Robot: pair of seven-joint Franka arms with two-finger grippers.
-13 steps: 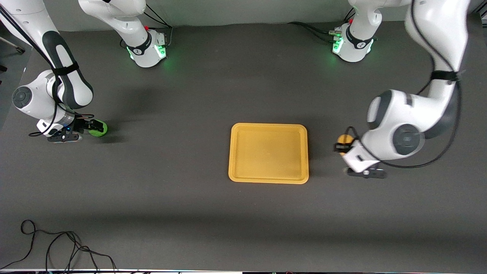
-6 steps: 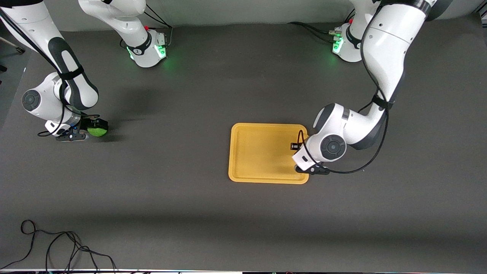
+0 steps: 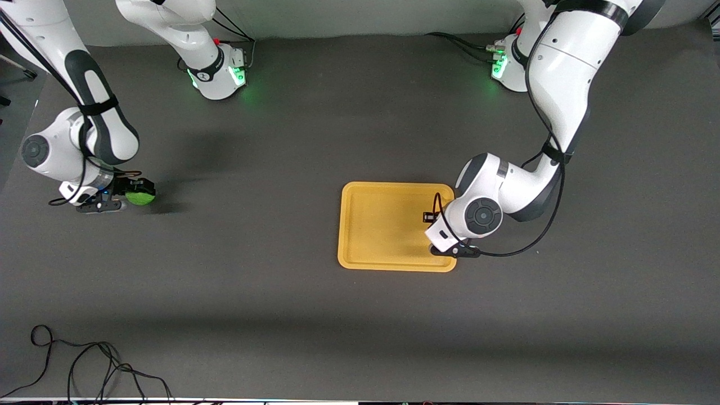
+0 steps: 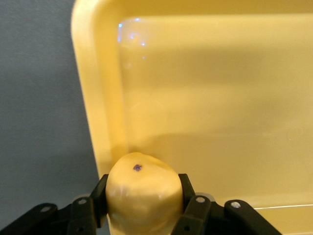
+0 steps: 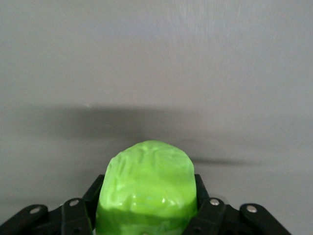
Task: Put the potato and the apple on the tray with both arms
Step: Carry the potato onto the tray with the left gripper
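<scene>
I should use my left gripper, which is over the tray with the potato, to put the potato down inside the tray's rim, and then back that gripper off before the apple comes in.
The yellow-orange tray lies mid-table. My left gripper hangs over the tray's end nearest the left arm. In the left wrist view my left gripper is shut on the yellow-tan potato, held just inside the tray's rim. The wrist hides the potato in the front view. My right gripper is near the right arm's end of the table, well apart from the tray. It is shut on the green apple, held just above the table. The right wrist view shows the apple between the fingers.
Both arm bases glow green along the back edge. A loose black cable lies at the front corner toward the right arm's end. Dark bare table lies between the apple and the tray.
My left arm has carried the potato from the table beside the tray to over the tray's end. My right gripper has shifted only slightly with the apple.
</scene>
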